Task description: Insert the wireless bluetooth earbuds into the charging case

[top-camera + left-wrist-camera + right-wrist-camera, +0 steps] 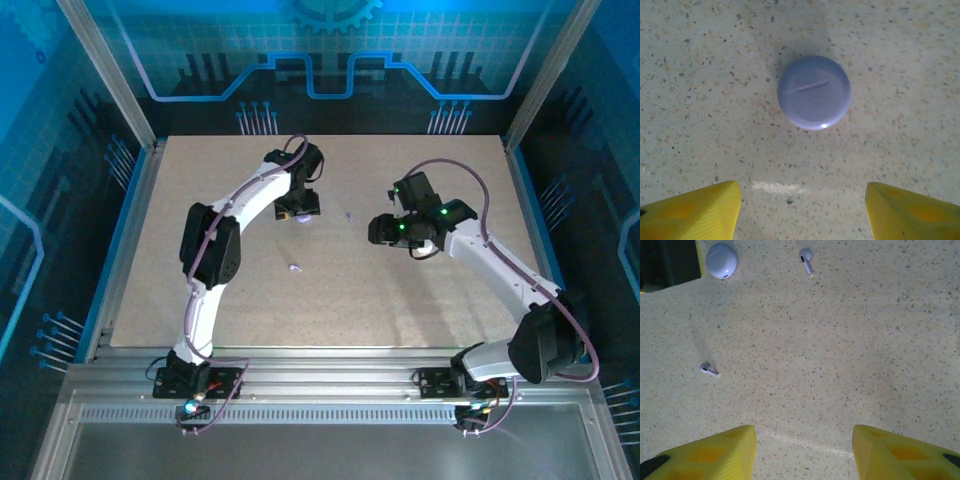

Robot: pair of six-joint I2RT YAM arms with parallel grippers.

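Observation:
The charging case (pixel 814 92) lies free and centred in front of my left gripper's wide-open fingers, so I should keep moving down and forward until they reach the charging case's round sides (pixel 846 94).
The charging case (pixel 814 92) is a round lavender pebble lying shut on the speckled table, just ahead of my left gripper (pixel 802 212), whose yellow fingers (pixel 695 212) stand wide apart with nothing between them. From above, the case (pixel 304 219) peeks out under the left gripper (pixel 299 210). One earbud (pixel 349 214) lies between the two arms and the other earbud (pixel 294 267) lies nearer the front. My right gripper (pixel 378 230) hovers open to the right of them. In the right wrist view the right gripper (pixel 802 452) is empty, with the case (pixel 722 260), one earbud (pixel 806 261) and the other earbud (pixel 708 370) ahead.
The table (pixel 400 300) is a speckled beige board framed by aluminium rails, with blue enclosure walls around it. The black body of the left gripper (pixel 667 262) sits beside the case in the right wrist view.

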